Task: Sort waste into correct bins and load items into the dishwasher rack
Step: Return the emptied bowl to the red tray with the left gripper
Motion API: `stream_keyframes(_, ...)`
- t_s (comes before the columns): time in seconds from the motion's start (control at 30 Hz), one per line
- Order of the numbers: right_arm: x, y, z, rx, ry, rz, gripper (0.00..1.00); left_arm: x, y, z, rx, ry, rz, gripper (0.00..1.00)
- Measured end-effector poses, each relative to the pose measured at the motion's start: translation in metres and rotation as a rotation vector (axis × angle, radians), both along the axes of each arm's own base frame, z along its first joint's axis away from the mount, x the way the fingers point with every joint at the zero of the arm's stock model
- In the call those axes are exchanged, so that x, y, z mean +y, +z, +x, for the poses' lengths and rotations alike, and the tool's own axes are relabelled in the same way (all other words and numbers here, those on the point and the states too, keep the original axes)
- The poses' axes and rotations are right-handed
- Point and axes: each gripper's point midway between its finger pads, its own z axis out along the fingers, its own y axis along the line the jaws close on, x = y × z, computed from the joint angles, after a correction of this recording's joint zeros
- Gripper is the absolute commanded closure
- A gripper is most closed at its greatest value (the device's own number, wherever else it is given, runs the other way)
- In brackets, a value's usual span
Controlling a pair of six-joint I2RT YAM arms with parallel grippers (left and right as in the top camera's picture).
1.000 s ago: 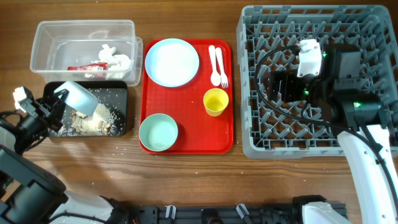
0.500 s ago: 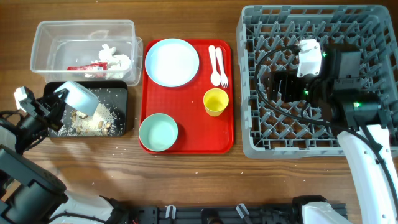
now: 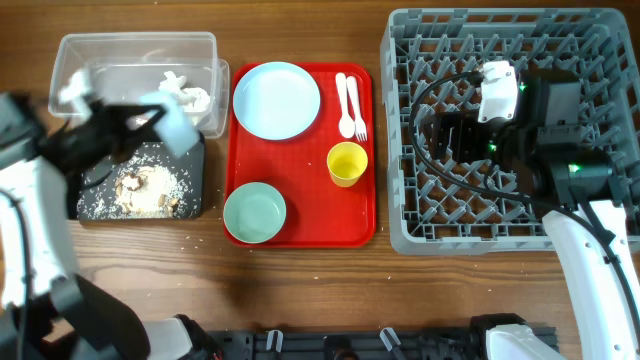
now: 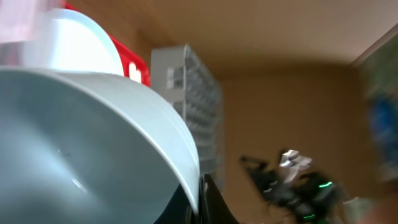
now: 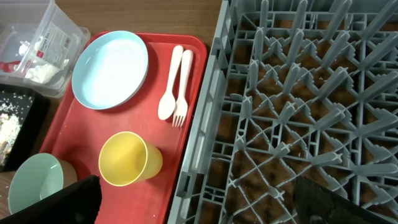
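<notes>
My left gripper is to keep going there and set it down flat, as the pale blue bowl [image 4: 74,158] is empty and the red tray [image 3: 275,161] is clear between the plate and the mint bowl.
My left gripper [image 3: 150,118] is shut on the rim of a pale blue bowl [image 3: 172,126], held blurred above the far right corner of the black tray [image 3: 195,195]. In the left wrist view the bowl [image 4: 81,137] fills the left side, its rim pinched between my fingertips [image 4: 205,202]. Beige food scraps [image 3: 140,187] lie in the black tray. White tissue [image 3: 185,90] lies in the clear tub [image 3: 135,45]. My right gripper [image 3: 452,132] hangs open and empty over the grey rack [image 3: 560,35]. The plate [image 3: 277,100], spoon and fork [image 3: 350,105], yellow cup [image 3: 347,163] and mint bowl [image 3: 254,213] sit on the red tray [image 3: 310,200].
The rack [image 5: 298,93] stands right of the red tray [image 5: 74,143], close to its edge. The right wrist view also shows the plate [image 5: 111,68], yellow cup [image 5: 127,158] and utensils [image 5: 174,87]. Crumbs are scattered on the wood near the black tray.
My left arm has swung up and to the right, carrying the bowl from the black tray's left end to its far right corner by the tub. The right arm has not moved.
</notes>
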Motion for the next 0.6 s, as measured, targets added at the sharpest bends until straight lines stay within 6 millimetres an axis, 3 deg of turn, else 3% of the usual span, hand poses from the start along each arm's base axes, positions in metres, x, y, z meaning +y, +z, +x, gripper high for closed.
stream_keyframes(0.17,0.000,0.000,0.000,0.000,0.000,0.000,0.00,-0.081,0.001,0.018,-0.032,-0.123,0.254,0.96)
stream_keyframes(0.23,0.000,0.000,0.000,0.000,0.000,0.000,0.00,-0.120,-0.018,0.017,0.006,-0.157,0.384,0.96)
stream_keyframes(0.27,0.000,0.000,0.000,0.000,0.000,0.000,0.00,-0.124,-0.020,0.016,0.008,-0.163,0.399,0.96)
stream_keyframes(0.3,0.000,0.000,0.000,0.000,0.000,0.000,0.00,-0.149,-0.039,0.011,0.044,-0.180,0.503,0.96)
stream_keyframes(0.5,0.000,0.000,0.000,0.000,0.000,0.000,0.00,-0.181,-0.101,0.003,0.150,-0.184,0.794,0.96)
stream_keyframes(0.6,0.000,0.000,0.000,0.000,0.000,0.000,0.00,-0.186,-0.135,0.002,0.201,-0.187,0.911,0.96)
